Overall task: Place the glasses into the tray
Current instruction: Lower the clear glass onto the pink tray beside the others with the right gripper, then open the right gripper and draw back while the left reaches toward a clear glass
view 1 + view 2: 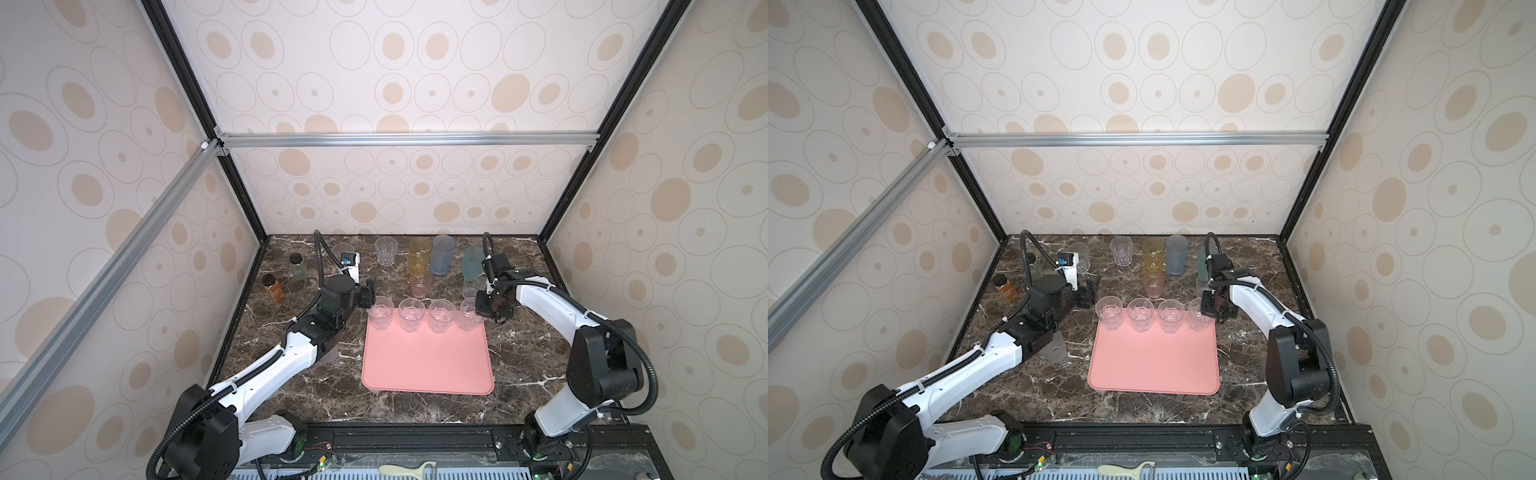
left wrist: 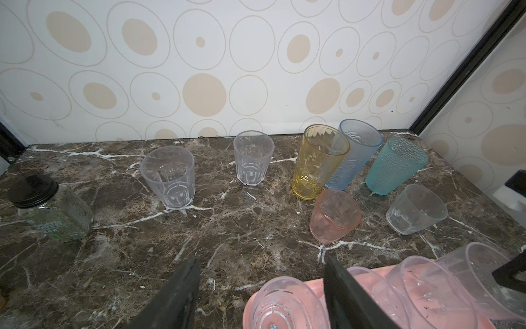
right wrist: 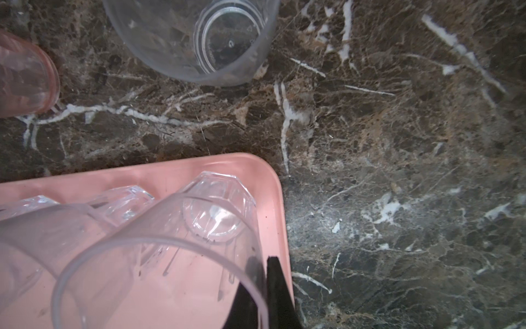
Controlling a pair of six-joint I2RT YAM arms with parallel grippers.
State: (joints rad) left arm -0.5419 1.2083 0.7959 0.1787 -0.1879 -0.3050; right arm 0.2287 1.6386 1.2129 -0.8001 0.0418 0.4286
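Next, my left gripper gets the clear glass (image 2: pixel 170 177) nearest the black-capped bottle and hands it over behind the tray (image 1: pixel 389 285), because the glass is far from my right gripper.
The pink tray (image 1: pixel 428 365) (image 1: pixel 1154 365) lies mid-table with several clear glasses in a row along its far edge. My right gripper (image 1: pixel 480 311) (image 3: pixel 263 270) is shut on the rim of the rightmost glass (image 1: pixel 468 319) (image 3: pixel 170 242), one finger inside and one outside. My left gripper (image 1: pixel 368 296) (image 2: pixel 262 260) hangs open and empty just left of the leftmost tray glass (image 1: pixel 381 318) (image 2: pixel 281 304). Behind the tray stand an amber glass (image 2: pixel 318 162), a blue one (image 2: pixel 355 153), a teal one (image 2: pixel 395 165), a pink one (image 2: pixel 334 215) and clear ones (image 2: pixel 169 176) (image 2: pixel 253 156) (image 2: pixel 415 209).
Two black-capped bottles (image 1: pixel 298 268) (image 1: pixel 274 286) stand at the far left of the marble table (image 1: pixel 519 353). A frosted glass (image 1: pixel 1057 350) sits under my left forearm. Patterned walls close in the back and both sides.
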